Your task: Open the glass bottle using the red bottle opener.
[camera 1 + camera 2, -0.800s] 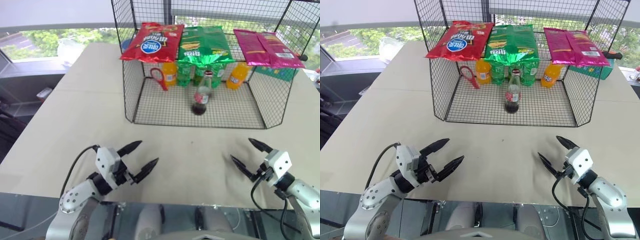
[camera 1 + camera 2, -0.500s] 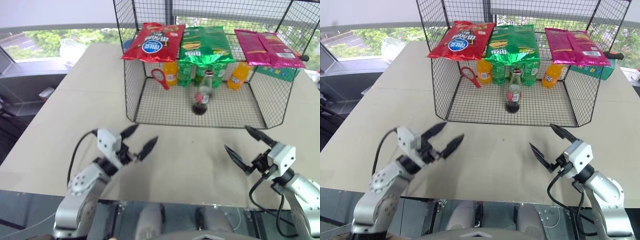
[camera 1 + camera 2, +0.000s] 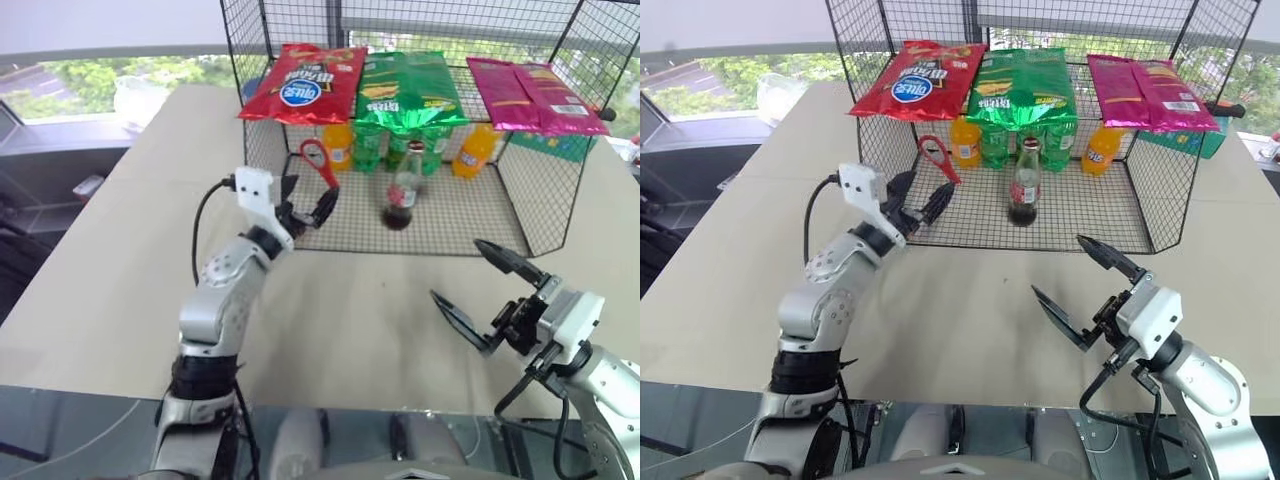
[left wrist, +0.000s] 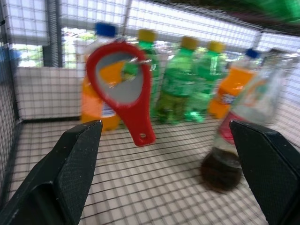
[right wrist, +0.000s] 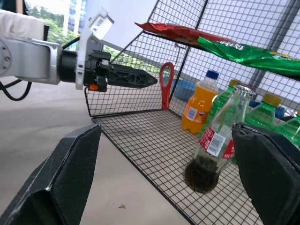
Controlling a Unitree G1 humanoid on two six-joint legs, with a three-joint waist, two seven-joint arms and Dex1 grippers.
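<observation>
The red bottle opener (image 3: 326, 172) is far from my right gripper. So my left gripper should grab it by its ring (image 3: 314, 153) and hand its handle across.
The glass bottle (image 3: 405, 190) stands upright on the wire floor of the cage, with dark liquid at its bottom and a red label. The red bottle opener (image 3: 318, 160) hangs from a metal hook, ring up, by the cage's left wall, left of the bottle. My left gripper (image 3: 308, 198) is open at the cage's front left opening, fingers pointing at the opener from a short way off. In the left wrist view the opener (image 4: 136, 122) sits between the spread fingers, untouched. My right gripper (image 3: 458, 270) hangs open over the table, in front of the cage, well short of the bottle (image 5: 213, 140).
The wire cage (image 3: 262, 205) is open at the front. Orange soda bottles (image 3: 340, 145) and green soda bottles (image 3: 368, 148) line its back. Chip bags (image 3: 305, 85) lie on its top shelf. Bare tan table (image 3: 350, 310) lies in front.
My left arm has swung up and forward from the table's near edge to the cage's front left, close to the opener. The right gripper has shifted slightly inward and stays open.
</observation>
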